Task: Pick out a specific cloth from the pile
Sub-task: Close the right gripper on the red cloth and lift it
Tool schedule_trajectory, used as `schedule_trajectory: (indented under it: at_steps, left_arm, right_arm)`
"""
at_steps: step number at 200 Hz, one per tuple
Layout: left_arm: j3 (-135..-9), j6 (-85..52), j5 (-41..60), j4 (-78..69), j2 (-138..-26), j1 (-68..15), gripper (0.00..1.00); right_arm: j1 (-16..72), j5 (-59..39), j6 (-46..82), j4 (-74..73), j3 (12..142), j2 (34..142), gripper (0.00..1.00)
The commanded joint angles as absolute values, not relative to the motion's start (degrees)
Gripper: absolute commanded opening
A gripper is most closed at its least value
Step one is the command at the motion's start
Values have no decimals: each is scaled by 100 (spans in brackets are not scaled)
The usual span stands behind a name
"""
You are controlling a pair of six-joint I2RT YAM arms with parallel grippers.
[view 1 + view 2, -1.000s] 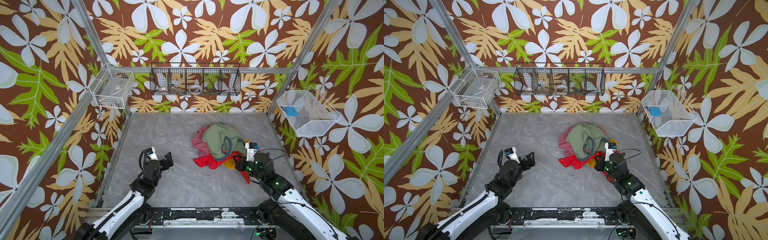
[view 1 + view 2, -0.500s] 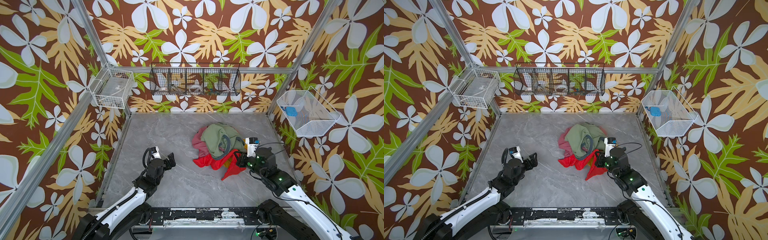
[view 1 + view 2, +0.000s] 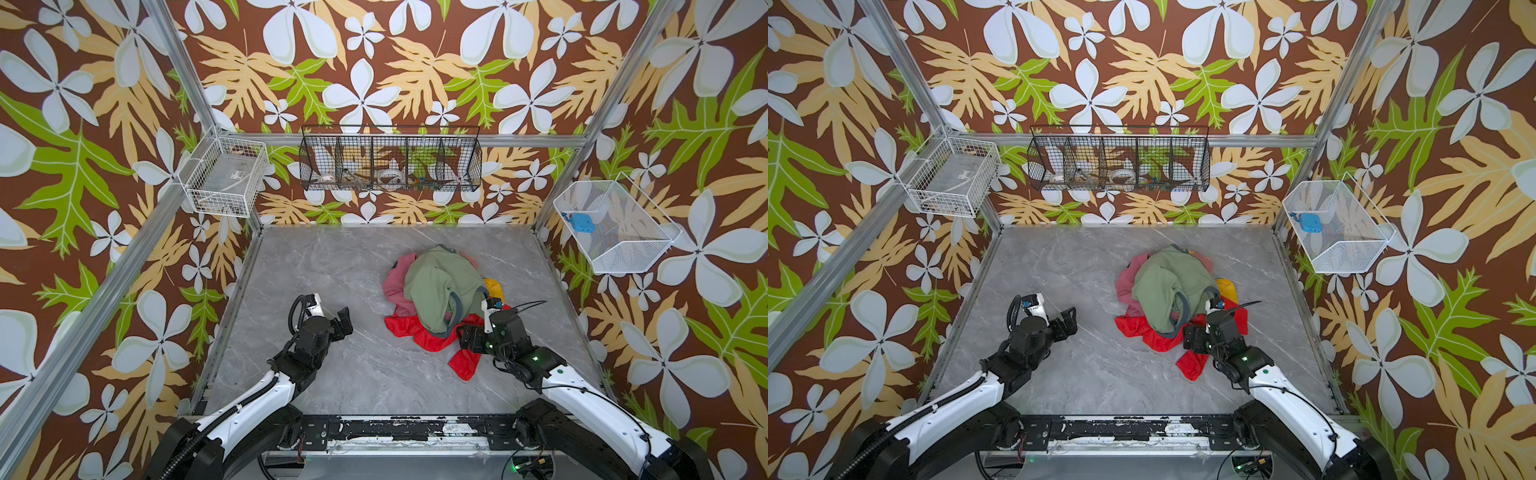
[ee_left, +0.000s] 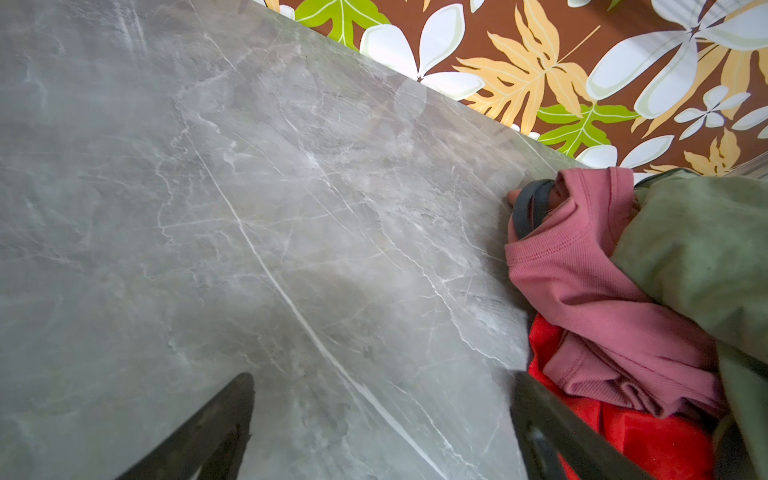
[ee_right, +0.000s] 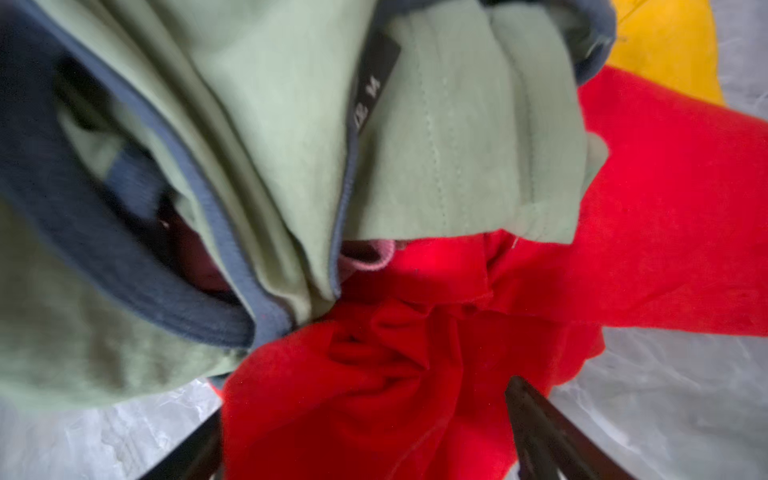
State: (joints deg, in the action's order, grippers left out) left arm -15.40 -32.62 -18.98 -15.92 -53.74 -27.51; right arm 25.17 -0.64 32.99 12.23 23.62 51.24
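Observation:
The red cloth (image 3: 423, 333) will slide out and leave the sage green garment (image 3: 438, 281) behind when the robot pulls, because that garment lies loosely on top of it.
The pile (image 3: 440, 286) (image 3: 1167, 286) lies right of the table's middle, with a sage green garment on top, dusty pink (image 4: 582, 266) at its left and mustard yellow (image 5: 669, 45) at its right. The cloth (image 3: 432, 338) (image 3: 1192, 361), bright red, spreads from under the green garment toward the front. One flap lies on the table. My right gripper (image 3: 467, 332) (image 5: 365, 407) stands open at the pile's front right, with red fabric bulging between its spread fingers. My left gripper (image 3: 345, 322) (image 4: 382, 386) is open over bare table, left of the pile.
The grey marble table (image 3: 353, 374) is walled on three sides. A black wire basket (image 3: 390, 160) hangs on the back wall. A white wire basket (image 3: 226, 178) hangs at the left, and another (image 3: 615, 226) at the right holds a blue item.
My right gripper was shut on the red cloth and drew a flap out toward the front; it has now opened. My left gripper has barely moved.

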Motion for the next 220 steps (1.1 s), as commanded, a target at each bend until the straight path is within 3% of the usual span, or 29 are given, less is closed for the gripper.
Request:
schedule_trajectory:
  at_steps: [1, 20, 47, 97, 121, 180, 220]
  left_arm:
    - [-1613, -3182, -1876, -1774, -5439, -2762, 97]
    - [-1601, -3182, -1890, -1809, -5458, -2761, 97]
    - [-1606, -3173, -1881, -1844, -5473, -2765, 97]
    - [-1595, -3155, -1879, -1824, -5449, -2761, 97]
    - [-1578, -3178, -1863, -1820, -5440, -2765, 97]
    - [-1678, -3043, -1898, -1718, -5423, -2764, 97]
    - [-1760, -3017, -1816, -1722, -5519, -2770, 97]
  right_arm:
    - [2526, -395, 3423, 712, 2248, 5341, 90]
    - [2527, -386, 3397, 425, 2090, 5570, 87]
    - [2530, -261, 3296, -12, 1846, 5915, 72]
    - [2523, -258, 3159, -706, 1573, 5684, 17]
    - [2531, -160, 3059, -375, 1629, 4986, 0]
    - [2523, -98, 3040, 594, 2105, 3119, 0]
    - [2527, -403, 2870, 677, 2650, 2768, 0]
